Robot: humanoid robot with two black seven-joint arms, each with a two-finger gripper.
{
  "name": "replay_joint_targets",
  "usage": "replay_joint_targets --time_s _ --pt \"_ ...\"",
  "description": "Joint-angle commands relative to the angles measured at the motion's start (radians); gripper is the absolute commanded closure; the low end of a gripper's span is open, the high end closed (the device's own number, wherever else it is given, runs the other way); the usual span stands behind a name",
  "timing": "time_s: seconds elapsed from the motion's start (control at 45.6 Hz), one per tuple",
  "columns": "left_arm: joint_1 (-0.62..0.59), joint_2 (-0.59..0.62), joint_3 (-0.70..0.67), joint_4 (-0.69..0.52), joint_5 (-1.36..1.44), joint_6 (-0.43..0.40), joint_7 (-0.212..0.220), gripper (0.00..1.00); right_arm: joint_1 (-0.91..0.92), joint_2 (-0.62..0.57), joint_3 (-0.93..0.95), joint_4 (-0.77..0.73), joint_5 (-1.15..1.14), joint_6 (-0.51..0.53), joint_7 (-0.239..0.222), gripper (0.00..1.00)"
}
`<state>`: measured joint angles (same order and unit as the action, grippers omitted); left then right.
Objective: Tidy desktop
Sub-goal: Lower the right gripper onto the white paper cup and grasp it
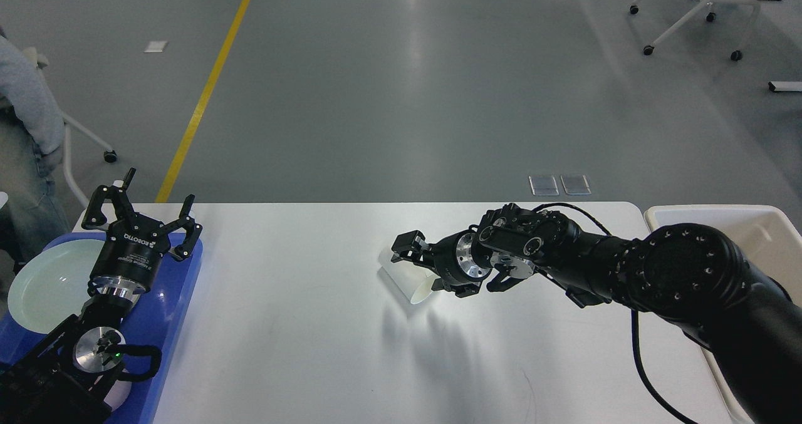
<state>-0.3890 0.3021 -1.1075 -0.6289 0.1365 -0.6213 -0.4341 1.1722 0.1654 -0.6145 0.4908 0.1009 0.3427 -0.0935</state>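
I expect the white paper cup (406, 275) to come up empty when I lift it, because the desktop is clean by the opening (424, 289) of the cup.
The white desktop (301, 336) holds a white paper cup (401, 275) lying on its side near the middle, its open mouth facing front right. My right gripper (418, 266) reaches in low from the right. Its fingers are spread, one behind the cup and one at the cup's mouth. Much of the cup is hidden behind it. I cannot tell whether the fingers touch the cup. My left gripper (141, 203) is open and empty, pointing up above the blue tray (178, 286) at the left edge.
A pale green plate (44, 286) lies on the blue tray. A cream bin (761, 220) stands off the desktop's right end, mostly behind my right arm. A seated person (25, 117) is at the far left. An office chair (702, 4) stands on the floor beyond.
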Motion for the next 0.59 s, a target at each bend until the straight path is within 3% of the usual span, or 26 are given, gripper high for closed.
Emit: replay_joint_targets --time_s 0.0,0.504,0.57 --pt "0.001 0.000 0.000 0.000 0.000 0.000 0.000 0.04 -0.042 0.014 -0.002 -0.047 0.000 0.001 0.000 0.03" --pt "-0.001 0.000 0.000 0.000 0.000 0.000 0.000 0.04 -0.108 0.011 0.105 -0.083 0.003 -0.093 0.000 0.03" --pt "0.001 0.000 0.000 0.000 0.000 0.000 0.000 0.04 -0.111 0.011 0.116 -0.080 0.005 -0.093 0.000 0.07"
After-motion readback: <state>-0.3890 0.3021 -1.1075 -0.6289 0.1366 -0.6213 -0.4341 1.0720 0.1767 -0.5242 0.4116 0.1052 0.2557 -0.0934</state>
